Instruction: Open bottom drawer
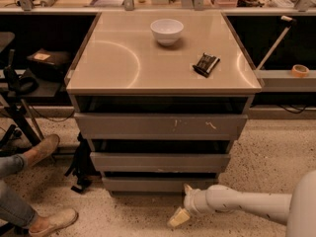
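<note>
My gripper needs to go up and bring its upper finger to the drawer's top edge (175, 178), nearer the middle, because it hangs too low, by the bottom drawer's lower edge (176, 192).
The cabinet holds three grey drawers. The bottom drawer (158, 183) is the slimmest, with a plain flat front, and it sits nearly flush under the middle drawer (159, 161). The top drawer (160, 126) has pale scratch marks. My gripper (182, 203) hovers just above the floor in front of the bottom drawer's right end, on a white arm reaching in from the right. It is open, with the upper fingertip close to the drawer's lower edge and the lower one (177, 217) pointing down at the floor. Nothing is held.
A white bowl (167, 31) and a black packet (206, 64) lie on the cabinet top (123, 58). A seated person's shoes (45, 149) and a black bag (79, 169) are on the floor at left. A tape roll (299, 70) rests on the right shelf.
</note>
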`<state>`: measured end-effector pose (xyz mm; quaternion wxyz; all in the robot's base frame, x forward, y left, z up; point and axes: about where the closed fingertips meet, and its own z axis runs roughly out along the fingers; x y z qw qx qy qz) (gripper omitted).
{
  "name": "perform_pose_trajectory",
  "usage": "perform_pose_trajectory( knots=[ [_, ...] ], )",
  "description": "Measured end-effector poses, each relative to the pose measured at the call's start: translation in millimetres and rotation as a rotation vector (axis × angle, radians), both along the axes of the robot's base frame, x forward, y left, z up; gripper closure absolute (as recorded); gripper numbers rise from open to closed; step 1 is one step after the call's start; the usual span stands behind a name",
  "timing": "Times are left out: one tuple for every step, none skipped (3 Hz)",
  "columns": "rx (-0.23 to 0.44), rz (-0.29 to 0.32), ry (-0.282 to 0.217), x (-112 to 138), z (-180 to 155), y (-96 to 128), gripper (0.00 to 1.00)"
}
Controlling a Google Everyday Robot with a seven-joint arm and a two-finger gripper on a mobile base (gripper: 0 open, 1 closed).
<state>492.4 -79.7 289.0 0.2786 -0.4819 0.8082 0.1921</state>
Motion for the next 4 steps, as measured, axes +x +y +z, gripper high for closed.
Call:
perform_pose_trajectory(
  knots=[
    [0.105, -0.007, 0.131, -14, -58, 5, 0.00],
    [0.142, -0.010, 0.198, -22, -86, 8, 0.00],
    [0.137, -0.009, 0.184, -21, -84, 10, 0.00],
    [0.134, -0.069, 0.082, 6, -50, 6, 0.00]
  ],
)
